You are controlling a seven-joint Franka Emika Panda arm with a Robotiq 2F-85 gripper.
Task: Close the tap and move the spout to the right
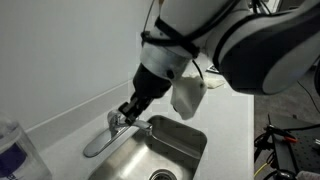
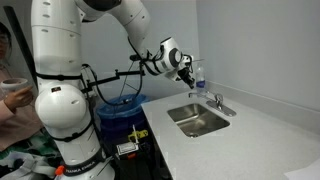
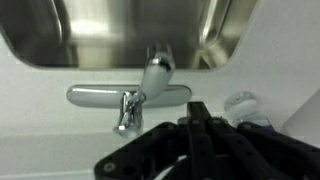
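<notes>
The spout point(image 3: 157, 73) extends over the sink, and my fingers are clear beside it. My gripper should go up next until it is high point(image 2: 197, 46) above the tap, and then open.
The tap point(image 1: 117, 121) is a brushed silver faucet on the white counter behind the sink; it also shows in the other exterior view point(image 2: 215, 102). Its long slim spout point(image 1: 97, 144) reaches out from the counter over the basin. In the wrist view the spout point(image 3: 92, 96) reaches up over the sink's edge, and the short lever point(image 3: 155, 70) rises from the base point(image 3: 127, 118). My gripper point(image 1: 129, 109) hovers just above and beside the lever, fingers pressed together and empty. It also shows in an exterior view point(image 2: 187, 69) and in the wrist view point(image 3: 200, 113).
The steel sink basin point(image 1: 186, 140) point(image 2: 198, 122) point(image 3: 40, 45) is set into the white counter. A clear plastic bottle with a blue label point(image 1: 14, 150) point(image 2: 198, 75) point(image 3: 245, 105) stands near the tap. A wall runs behind the counter.
</notes>
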